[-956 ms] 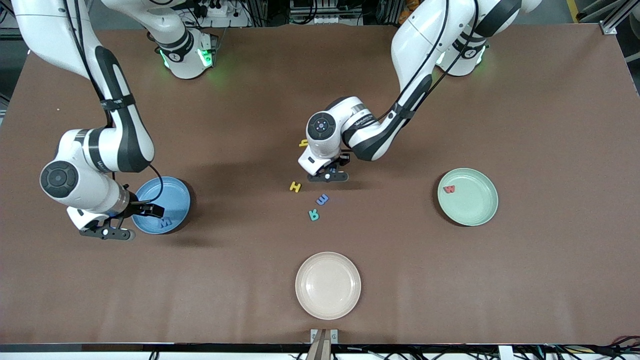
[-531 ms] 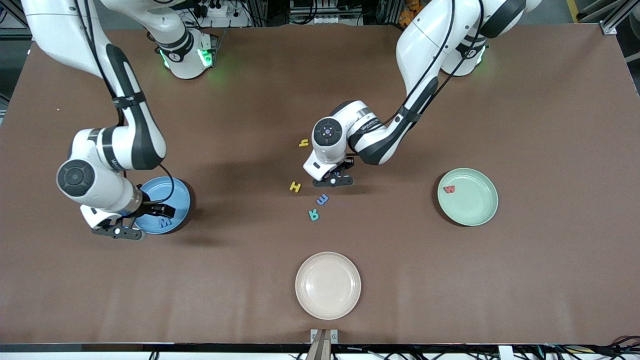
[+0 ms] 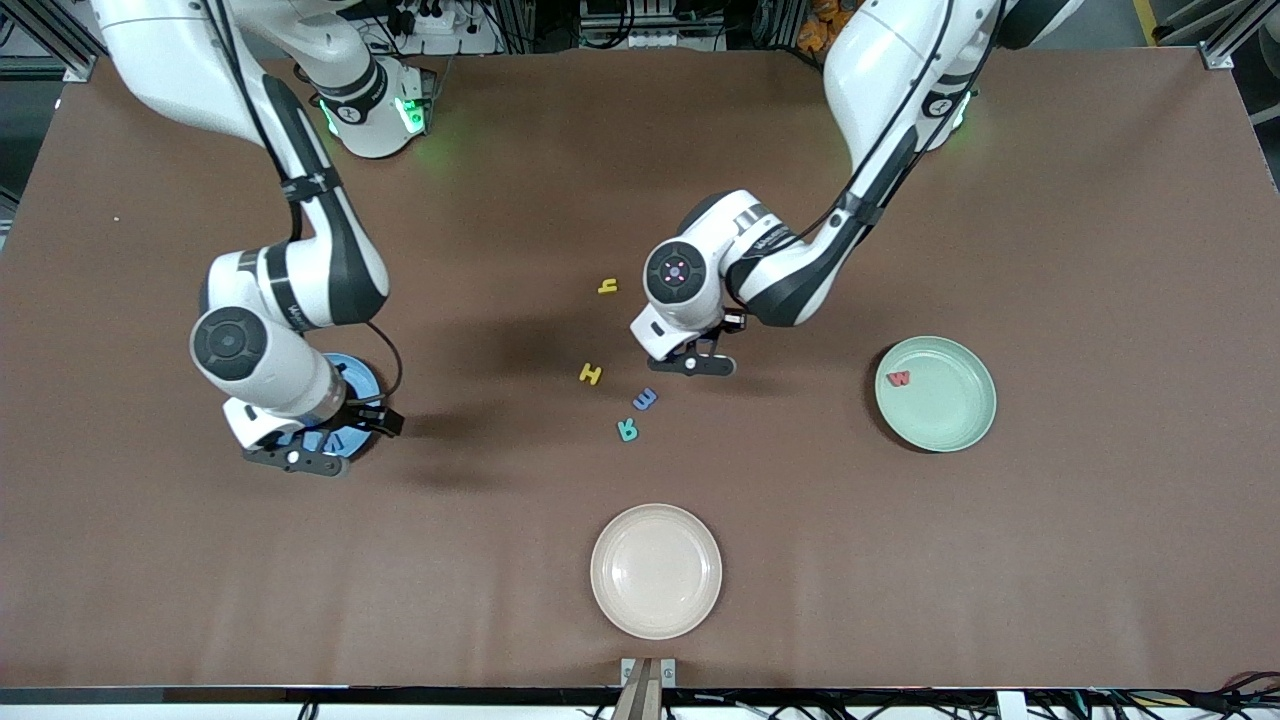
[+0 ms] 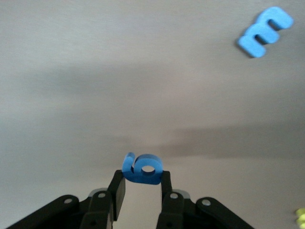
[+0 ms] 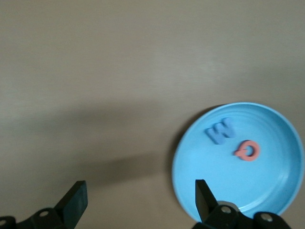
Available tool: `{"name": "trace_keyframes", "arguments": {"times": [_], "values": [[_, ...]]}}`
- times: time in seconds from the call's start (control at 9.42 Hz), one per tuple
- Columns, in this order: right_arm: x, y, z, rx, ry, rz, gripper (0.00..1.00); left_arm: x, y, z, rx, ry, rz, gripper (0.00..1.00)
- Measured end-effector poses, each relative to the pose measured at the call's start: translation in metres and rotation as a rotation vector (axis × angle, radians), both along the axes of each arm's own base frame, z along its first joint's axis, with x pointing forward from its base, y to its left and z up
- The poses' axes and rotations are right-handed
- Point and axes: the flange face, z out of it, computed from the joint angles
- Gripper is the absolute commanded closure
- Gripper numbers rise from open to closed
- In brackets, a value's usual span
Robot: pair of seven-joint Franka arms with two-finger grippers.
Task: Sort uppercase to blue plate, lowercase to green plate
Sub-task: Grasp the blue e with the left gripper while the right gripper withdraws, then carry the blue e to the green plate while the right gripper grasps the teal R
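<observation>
The red w has open room [image 3: 921, 370] beside it, so my left gripper should keep taking the blue lowercase g to the green plate [image 3: 942, 402] and let go of it there.
My left gripper [image 3: 700, 364] is shut on the blue lowercase g [image 4: 143, 169] and holds it above the table beside the loose letters; it also shows in the left wrist view [image 4: 141, 180]. On the table lie yellow h [image 3: 607, 286], yellow H [image 3: 591, 374], blue m [image 3: 645, 400] and teal R [image 3: 628, 430]. The green plate [image 3: 950, 412] holds the red w [image 3: 898, 378]. My right gripper [image 3: 298, 458] is open and empty over the edge of the blue plate [image 5: 267, 186], which holds blue M [image 5: 220, 130] and red Q [image 5: 248, 150]. The right arm hides most of that plate in the front view.
A cream plate [image 3: 655, 600] sits near the table's front edge, nearer to the camera than the loose letters. The blue m [image 4: 265, 31] shows in the left wrist view, apart from the held g.
My left gripper has risen and moved toward the left arm's end of the table with the blue g. My right arm has swung across the blue plate toward the table's middle.
</observation>
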Motion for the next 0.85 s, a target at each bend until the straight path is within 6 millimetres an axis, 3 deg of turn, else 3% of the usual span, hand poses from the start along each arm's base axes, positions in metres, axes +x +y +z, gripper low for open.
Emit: {"name": "trace_keyframes", "arguments": {"times": [0.32, 0.85], "values": [[0.007, 0.098, 0.005, 0.142, -0.020, 0.010, 0.00, 0.017, 0.060, 0.021, -0.007, 0.028, -0.077, 1.00], [-0.009, 0.245, -0.041, 0.164, -0.039, 0.170, 0.00, 0.033, 0.207, 0.056, -0.025, 0.010, -0.204, 1.00]]}}
